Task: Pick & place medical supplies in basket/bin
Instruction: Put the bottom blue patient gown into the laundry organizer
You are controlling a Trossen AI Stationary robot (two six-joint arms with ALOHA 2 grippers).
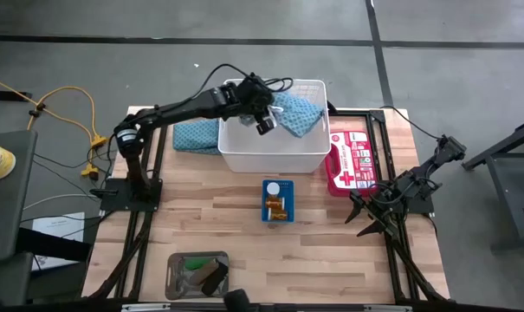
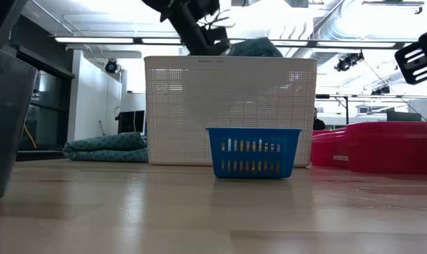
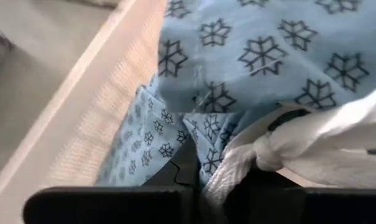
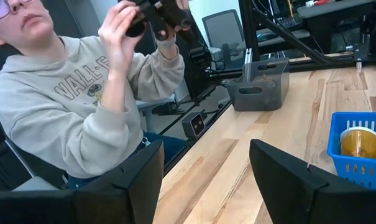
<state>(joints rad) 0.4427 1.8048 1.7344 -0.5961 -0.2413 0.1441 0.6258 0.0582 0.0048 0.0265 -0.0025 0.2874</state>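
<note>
My left gripper is lowering the teal-blue cloth, which hangs bunched over the white basket's open inside. It should keep going down until the cloth sinks below the basket's rim, then let go.
A teal-blue patterned cloth with white strings hangs over the far right part of the large white basket, with my left gripper shut on it. In the low view the cloth shows above the basket's rim. A second folded teal cloth lies flat on the table, left of the basket. A small blue basket in front of the white one holds amber bottles with white lids. My right gripper waits open at the table's right edge, touching nothing. My left gripper is shut on a bunched fold of the cloth, next to the knotted white strings. It reaches in slanting down from the table's left, over the basket. Cloth and strings cover the fingertips, so the exact hold is hidden. The cloth hangs bunched above the basket's inside.
A red first-aid case lies right of the white basket. A grey tray with dark items sits at the near left. A person in a grey hoodie sits beyond the table's near side. Bare wood lies between the blue basket and the tray.
</note>
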